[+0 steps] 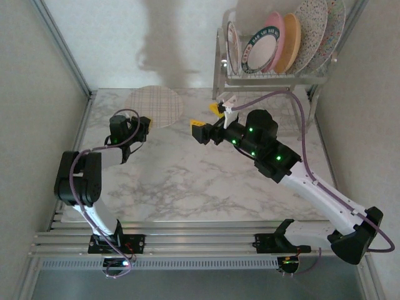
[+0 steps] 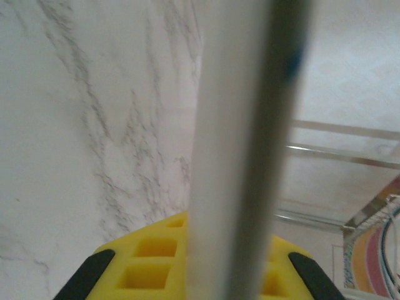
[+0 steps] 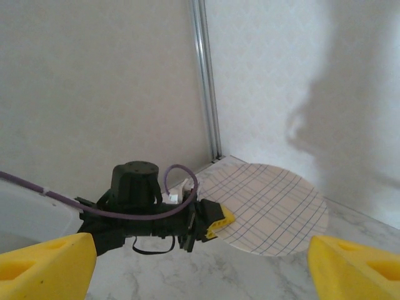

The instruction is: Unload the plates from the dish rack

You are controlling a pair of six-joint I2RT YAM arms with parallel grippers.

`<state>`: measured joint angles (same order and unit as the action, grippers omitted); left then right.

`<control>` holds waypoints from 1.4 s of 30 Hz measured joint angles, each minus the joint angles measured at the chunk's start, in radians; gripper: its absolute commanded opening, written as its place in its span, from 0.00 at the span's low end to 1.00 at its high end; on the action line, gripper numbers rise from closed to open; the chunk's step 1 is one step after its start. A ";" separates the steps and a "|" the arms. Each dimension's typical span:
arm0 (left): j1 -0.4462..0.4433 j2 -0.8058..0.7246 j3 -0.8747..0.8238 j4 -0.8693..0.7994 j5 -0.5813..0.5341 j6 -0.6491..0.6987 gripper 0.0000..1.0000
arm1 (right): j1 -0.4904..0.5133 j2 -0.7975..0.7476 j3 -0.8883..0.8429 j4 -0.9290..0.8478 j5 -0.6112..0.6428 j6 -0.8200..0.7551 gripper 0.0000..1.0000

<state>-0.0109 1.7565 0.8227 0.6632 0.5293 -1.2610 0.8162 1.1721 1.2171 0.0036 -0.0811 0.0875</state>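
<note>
I should keep lowering the cream plate [image 1: 159,105] with my left gripper until it rests, then let go, as it hangs level with its grid side up over clear marble [image 1: 165,132].
A cream plate with a thin blue grid [image 1: 157,104] is held tilted at the back left of the marble table. My left gripper [image 1: 145,127] is shut on its near rim. In the left wrist view that rim [image 2: 240,150] runs edge-on between the yellow fingers [image 2: 147,262]. The right wrist view shows the same plate [image 3: 278,206] with the left gripper [image 3: 220,219] clamped on its edge. My right gripper [image 1: 207,117] hangs open over the table's middle, pointing left, with nothing between its fingers [image 3: 47,265]. Several plates [image 1: 281,40] stand upright in the dish rack [image 1: 275,80] at the back right.
Aluminium frame rails [image 1: 62,47] and white walls close in the table on the left, back and right. The dish rack's legs [image 1: 219,81] stand just behind my right gripper. A bare stretch of marble [image 1: 187,181] lies between the two arms.
</note>
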 measured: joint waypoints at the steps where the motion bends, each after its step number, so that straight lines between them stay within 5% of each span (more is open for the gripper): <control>1: 0.001 0.022 0.001 0.010 0.002 0.000 0.00 | 0.000 0.000 0.000 0.000 0.006 -0.005 0.88; 23: 0.028 0.288 0.144 0.058 0.053 0.008 0.00 | 0.001 0.024 0.001 -0.020 0.055 -0.026 0.88; 42: 0.034 0.347 0.183 0.035 0.077 0.019 0.01 | 0.001 0.025 0.002 -0.023 0.055 -0.026 0.89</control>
<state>0.0235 2.1036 1.0061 0.6987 0.6064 -1.2415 0.8169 1.1969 1.2190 -0.0193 -0.0257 0.0620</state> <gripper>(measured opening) 0.095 0.887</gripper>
